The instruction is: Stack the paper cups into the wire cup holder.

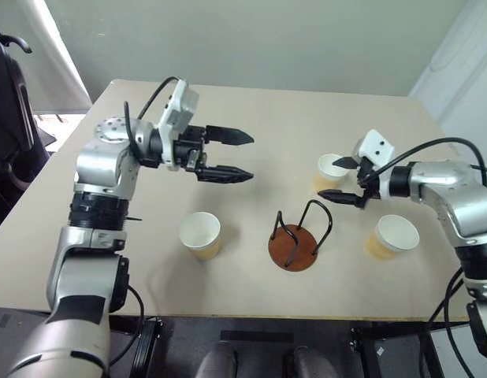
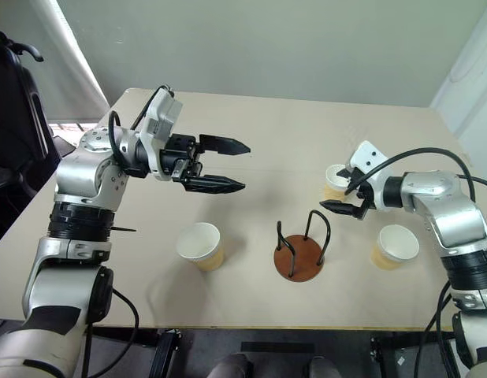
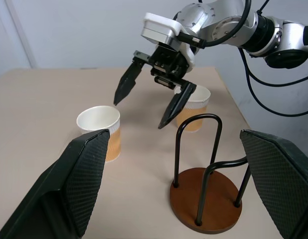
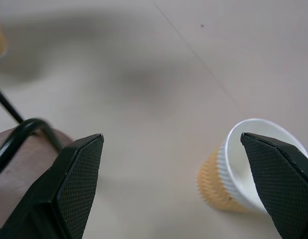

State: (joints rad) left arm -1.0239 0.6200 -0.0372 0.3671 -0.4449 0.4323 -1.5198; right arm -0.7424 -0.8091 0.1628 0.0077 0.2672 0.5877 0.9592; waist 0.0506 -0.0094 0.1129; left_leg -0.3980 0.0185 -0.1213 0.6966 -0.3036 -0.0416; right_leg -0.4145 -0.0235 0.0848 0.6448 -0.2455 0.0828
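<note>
The right gripper has one finger over the far cup's opening and the other outside the cup, so it should keep going forward and close on the cup's rim.
Three paper cups stand upright on the tan table: one left of centre, one far on the right, one near the right front. Between them stands the wire cup holder, a brown disc with black loops and nothing in it. My right gripper hangs open just above and beside the far right cup, nothing between its fingers. The left gripper hovers open and level above the table's left middle, pointing right toward the holder.
The table ends close in front of the cups and the holder. A black chair stands off its left side. A white curtain hangs behind the left corner.
</note>
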